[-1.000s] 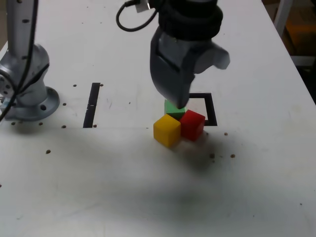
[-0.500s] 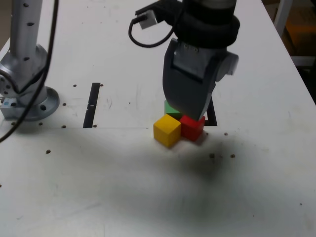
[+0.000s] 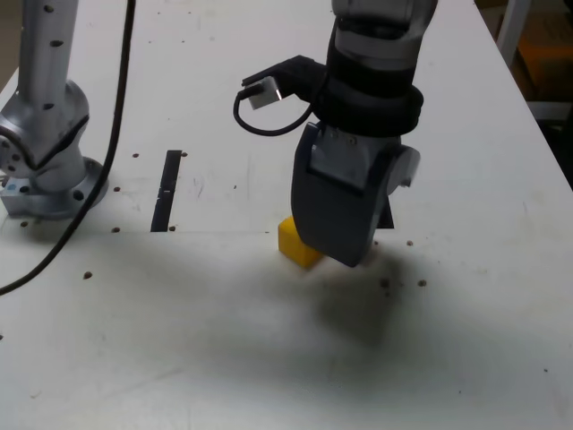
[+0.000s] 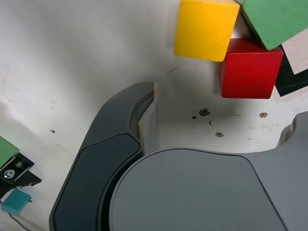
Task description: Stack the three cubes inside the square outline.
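Observation:
The yellow and green cubes (image 4: 205, 32) sit tight around the red cube (image 4: 233, 50), so both will slide out of the way when the robot pushes its gripper in around the red cube.
In the wrist view the three cubes lie close together on the white table: yellow (image 4: 206, 29), red (image 4: 250, 67) and green (image 4: 276, 19). The red and green ones sit beside a corner of the square outline (image 4: 288, 79). My gripper (image 4: 221, 113) hovers just short of the red cube, open, with bare table between its fingers. In the exterior view the gripper (image 3: 347, 253) hangs low over the cluster. It hides the red and green cubes, so only part of the yellow cube (image 3: 297, 242) and a sliver of the outline (image 3: 388, 215) show.
A straight black tape strip (image 3: 166, 190) lies on the table toward the exterior view's left. The arm's grey base (image 3: 45, 166) stands at the far left, with a black cable trailing from it. Small dark specks dot the table (image 3: 269, 358).
The gripper has come down and toward the camera, shifting to the exterior view's right, and now covers the green and red cubes. The cubes have not moved.

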{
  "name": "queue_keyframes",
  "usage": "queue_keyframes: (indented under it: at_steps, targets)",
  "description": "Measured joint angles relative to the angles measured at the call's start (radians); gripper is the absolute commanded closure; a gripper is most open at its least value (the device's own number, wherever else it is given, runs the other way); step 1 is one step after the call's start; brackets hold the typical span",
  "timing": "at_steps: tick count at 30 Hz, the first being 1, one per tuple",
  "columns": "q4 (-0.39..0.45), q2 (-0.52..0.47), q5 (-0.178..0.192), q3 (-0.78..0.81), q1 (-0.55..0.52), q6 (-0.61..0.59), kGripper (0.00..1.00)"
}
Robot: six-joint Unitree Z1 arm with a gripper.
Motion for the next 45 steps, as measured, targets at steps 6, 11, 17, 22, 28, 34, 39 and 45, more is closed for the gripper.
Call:
queue_keyframes:
  at_steps: [6, 11, 17, 22, 28, 34, 39, 45]
  targets:
    - [0.000, 0.024, 0.000, -0.011, 0.008, 0.005, 0.00]
    - [0.005, 0.050, 0.025, -0.049, 0.027, 0.073, 0.00]
    - [-0.002, 0.070, -0.023, -0.020, 0.063, 0.152, 0.00]
    - [-0.003, 0.073, -0.098, 0.023, 0.094, 0.225, 0.00]
    - [-0.049, 0.073, -0.148, 0.076, 0.101, 0.255, 0.00]
    - [-0.075, 0.073, -0.145, 0.073, 0.101, 0.257, 0.01]
    - [-0.077, 0.080, -0.122, 0.059, 0.101, 0.235, 0.03]
    - [-0.080, 0.090, -0.061, 0.047, 0.101, 0.180, 0.05]
